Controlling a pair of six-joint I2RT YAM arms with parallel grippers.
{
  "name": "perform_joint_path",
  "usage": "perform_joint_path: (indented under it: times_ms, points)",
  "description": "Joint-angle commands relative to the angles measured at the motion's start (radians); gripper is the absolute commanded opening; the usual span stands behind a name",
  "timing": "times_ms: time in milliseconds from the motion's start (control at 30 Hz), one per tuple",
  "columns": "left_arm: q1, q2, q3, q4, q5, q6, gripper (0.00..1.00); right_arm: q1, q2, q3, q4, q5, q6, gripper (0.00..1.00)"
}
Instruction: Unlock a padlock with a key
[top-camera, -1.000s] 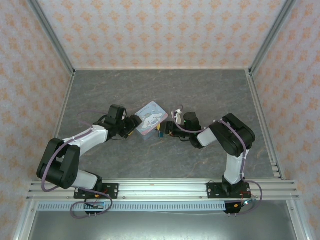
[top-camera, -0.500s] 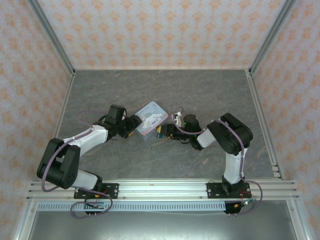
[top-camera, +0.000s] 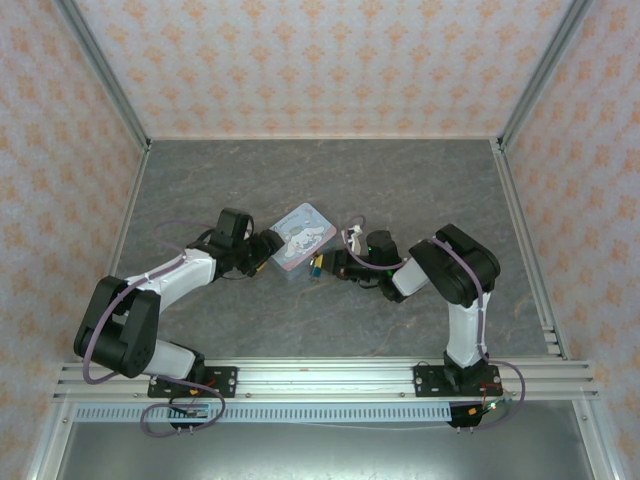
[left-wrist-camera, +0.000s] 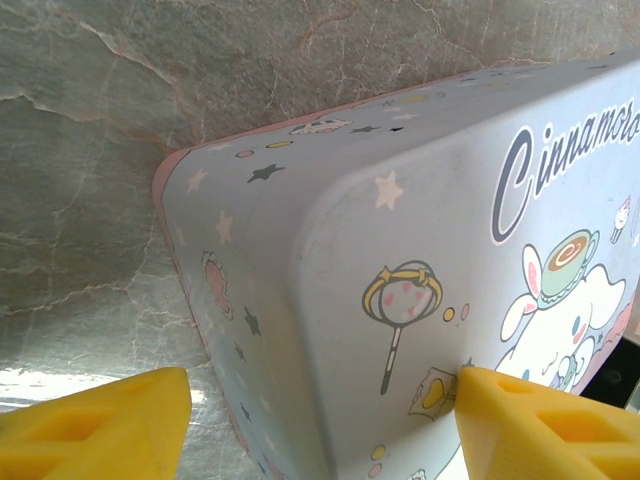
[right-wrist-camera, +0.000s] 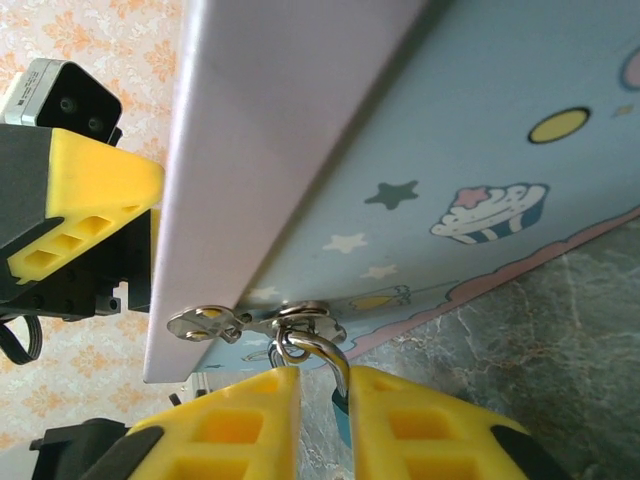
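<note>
The silver shackle sits off toward one finger of my right gripper. I should open and pinch the shackle closer to the hasp before I unhook the padlock.
The pale blue cartoon tin lies mid-table. The teal padlock hangs by its silver shackle from the tin's metal hasp, and shows as a speck at the tin's near right side. My right gripper has closed down on it. The teal body lies against one yellow finger, with a thin slit of floor on the other side. My left gripper stands open astride the tin's left corner, one pad touching the lid. The key is hidden.
Grey marble floor surrounds the tin, with patterned walls on three sides. The left arm's yellow finger and its camera show beyond the tin in the right wrist view. Both arm bases sit on the near rail.
My right gripper has slid left toward the tin and its jaws have narrowed sharply around the padlock. The left arm and the tin have stayed put.
</note>
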Motion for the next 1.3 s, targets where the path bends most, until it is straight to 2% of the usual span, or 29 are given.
perform_joint_path:
  times_ms: [0,167,400,567,633,1000,1267]
  points:
    - [-0.007,0.029,0.002,-0.121,-0.044,0.007,0.7,0.007,-0.007,0.002,0.057,0.002,-0.006,0.14]
    - [-0.006,0.026,0.007,-0.127,-0.046,0.01,0.7,0.002,-0.023,-0.013,0.053,0.045,-0.007,0.04]
    - [-0.007,0.026,0.007,-0.132,-0.049,0.013,0.7,-0.008,-0.048,-0.022,0.03,0.064,-0.014,0.01]
    - [-0.007,0.025,0.006,-0.132,-0.05,0.013,0.7,-0.015,-0.065,-0.048,0.024,0.084,-0.03,0.23]
    - [-0.007,0.025,0.006,-0.134,-0.05,0.013,0.69,-0.017,-0.06,-0.049,0.041,0.075,-0.026,0.28]
    - [-0.007,0.032,0.009,-0.132,-0.05,0.011,0.7,0.001,0.004,-0.013,0.039,0.067,-0.004,0.3]
    - [-0.007,0.03,0.01,-0.134,-0.05,0.01,0.7,0.014,0.077,-0.016,0.209,0.067,0.078,0.39]
